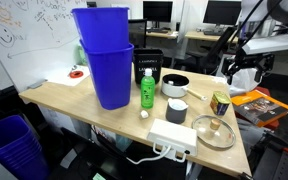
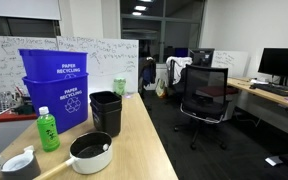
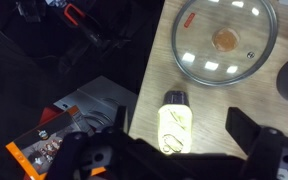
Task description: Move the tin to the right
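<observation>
The tin [image 1: 220, 102] is clear of the glass lid and fits between my open fingers, so my gripper should keep going down until they are on both sides of its yellow-green top [image 3: 175, 130], and then close.
The tin [image 1: 220, 103], a short can with a yellow-green top and dark sides, stands near the table's edge beside a glass lid [image 1: 214, 131]. In the wrist view the tin [image 3: 172, 122] sits on the wooden top just below the glass lid [image 3: 226, 40]. My gripper [image 1: 240, 72] hangs in the air above and a little beyond the tin. In the wrist view its two dark fingers [image 3: 180, 135] stand wide apart on either side of the tin, open and empty. The tin and the gripper do not show in the exterior view with the office chair.
Stacked blue recycling bins [image 1: 106, 60], a green bottle with white cap [image 1: 146, 90], a black-and-white saucepan [image 1: 174, 86] and a white power strip [image 1: 172, 135] share the table. An orange box [image 3: 49, 135] lies beyond the table edge. A black bin [image 2: 106, 112] stands near the saucepan [image 2: 89, 153].
</observation>
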Action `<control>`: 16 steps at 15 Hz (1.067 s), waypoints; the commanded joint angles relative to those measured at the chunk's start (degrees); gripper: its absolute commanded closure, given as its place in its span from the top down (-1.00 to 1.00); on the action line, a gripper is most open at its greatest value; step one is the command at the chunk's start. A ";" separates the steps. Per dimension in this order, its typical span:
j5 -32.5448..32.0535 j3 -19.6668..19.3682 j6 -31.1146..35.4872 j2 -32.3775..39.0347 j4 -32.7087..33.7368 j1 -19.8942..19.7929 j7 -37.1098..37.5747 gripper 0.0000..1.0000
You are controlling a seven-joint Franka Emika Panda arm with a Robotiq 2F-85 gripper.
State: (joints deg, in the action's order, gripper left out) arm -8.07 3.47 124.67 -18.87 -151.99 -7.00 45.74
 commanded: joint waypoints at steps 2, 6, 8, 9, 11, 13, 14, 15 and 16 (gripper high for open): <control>1.65 -2.81 7.09 5.03 -1.48 -2.18 3.48 1.00; 1.22 -3.85 6.59 5.94 -1.40 -1.73 2.67 1.00; 1.47 -3.84 6.64 5.96 -1.30 -1.69 2.67 1.00; 1.54 -3.84 6.64 5.90 -1.28 -1.70 2.67 1.00; 1.87 -3.96 7.86 6.18 -1.51 -1.72 2.80 1.00; 3.20 -4.85 11.52 7.82 -1.67 -1.36 -0.68 1.00; 3.87 -5.19 13.45 8.56 -1.82 -1.20 -2.33 1.00; 5.19 -5.70 15.59 9.70 -1.90 -0.97 -4.74 1.00; 6.47 -6.13 17.37 10.93 -1.95 -0.85 -7.21 1.00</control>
State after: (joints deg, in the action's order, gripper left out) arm -4.91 -0.95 136.92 -11.14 -153.80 -8.62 44.86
